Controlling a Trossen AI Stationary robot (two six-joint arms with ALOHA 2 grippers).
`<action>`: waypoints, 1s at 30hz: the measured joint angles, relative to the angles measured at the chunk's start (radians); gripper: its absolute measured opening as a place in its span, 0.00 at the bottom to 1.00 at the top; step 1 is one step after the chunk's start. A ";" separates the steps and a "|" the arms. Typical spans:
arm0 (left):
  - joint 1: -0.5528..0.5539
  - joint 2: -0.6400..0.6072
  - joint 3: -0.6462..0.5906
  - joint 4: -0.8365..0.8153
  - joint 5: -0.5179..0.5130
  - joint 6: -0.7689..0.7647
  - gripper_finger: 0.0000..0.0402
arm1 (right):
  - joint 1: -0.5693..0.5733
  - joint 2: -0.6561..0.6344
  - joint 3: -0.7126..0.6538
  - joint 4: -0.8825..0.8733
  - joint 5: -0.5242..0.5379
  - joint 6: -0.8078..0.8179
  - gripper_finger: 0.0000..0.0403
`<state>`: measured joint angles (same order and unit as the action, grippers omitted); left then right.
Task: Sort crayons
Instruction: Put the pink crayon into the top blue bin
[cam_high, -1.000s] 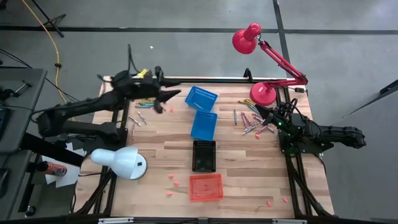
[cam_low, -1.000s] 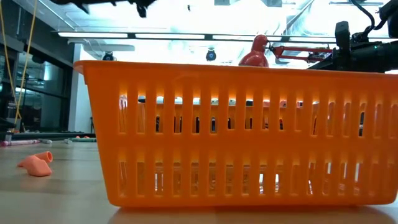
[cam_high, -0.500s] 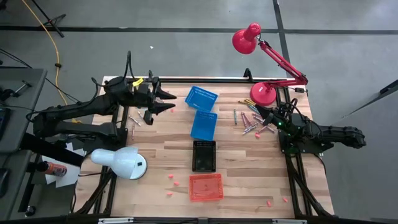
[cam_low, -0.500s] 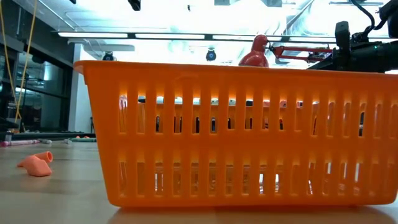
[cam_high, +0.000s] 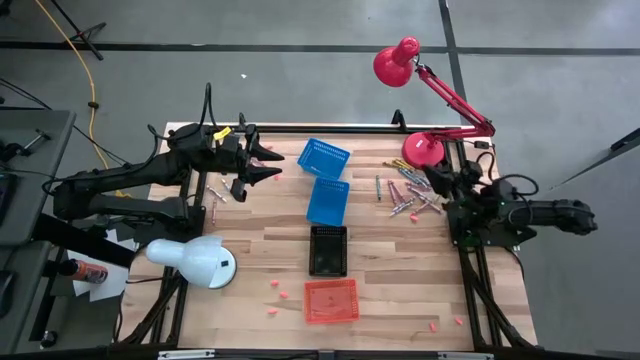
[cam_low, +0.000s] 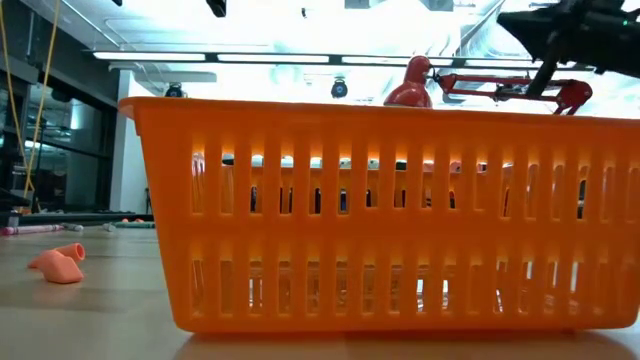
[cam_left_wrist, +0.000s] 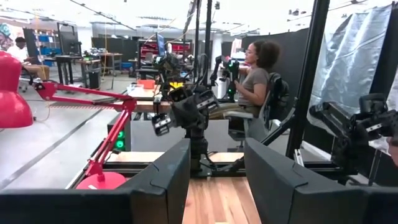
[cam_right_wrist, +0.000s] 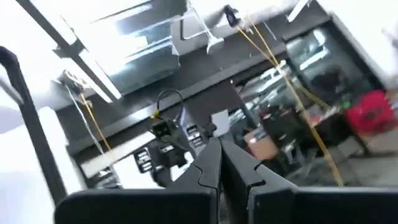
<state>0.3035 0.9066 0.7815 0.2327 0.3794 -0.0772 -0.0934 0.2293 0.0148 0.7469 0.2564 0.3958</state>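
Observation:
I should turn down my right gripper, which is closed and tilted up toward the ceiling (cam_right_wrist: 143, 38), away from the crayons, then open it and grab a pink crayon (cam_high: 394, 192).
Crayons lie in two loose heaps on the wooden table: one heap (cam_high: 405, 195) near the right edge, another (cam_high: 222, 190) near the left. My left gripper (cam_high: 272, 166) hangs open above the table, beside the left heap, pointing level toward the blue baskets. In the left wrist view nothing sits between the fingers of my left gripper (cam_left_wrist: 216, 146). My right gripper (cam_high: 438, 181) is by the right heap, shut and empty. The right wrist view has my right gripper (cam_right_wrist: 219, 149) tipped up toward the ceiling.
Two blue baskets (cam_high: 323, 157) (cam_high: 327, 200), a black basket (cam_high: 328, 250) and an orange basket (cam_high: 331, 300) run down the table's middle. A red lamp's base (cam_high: 422, 150) stands at the far right and a white lamp (cam_high: 195, 260) at the near left. Small pink bits (cam_high: 280, 291) dot the near side.
My left gripper has drawn back a little toward the table's left edge, still open, then kept still. My right gripper has risen and tipped its shut fingers upward, away from the right heap of crayons. The crayons and baskets have not moved.

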 joint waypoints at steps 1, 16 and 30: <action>0.000 0.000 0.000 0.000 0.000 0.000 0.35 | 0.000 0.028 0.008 -0.012 0.018 -0.011 0.00; 0.000 0.000 0.000 -0.003 -0.004 -0.017 0.35 | -0.077 0.655 0.570 -1.379 0.193 0.256 0.00; 0.000 0.000 0.000 -0.004 -0.007 -0.017 0.34 | -0.113 1.077 0.601 -1.456 0.072 0.338 0.00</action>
<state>0.3038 0.9066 0.7815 0.2287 0.3721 -0.0944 -0.2064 1.3058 0.6161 -0.7090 0.3282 0.7342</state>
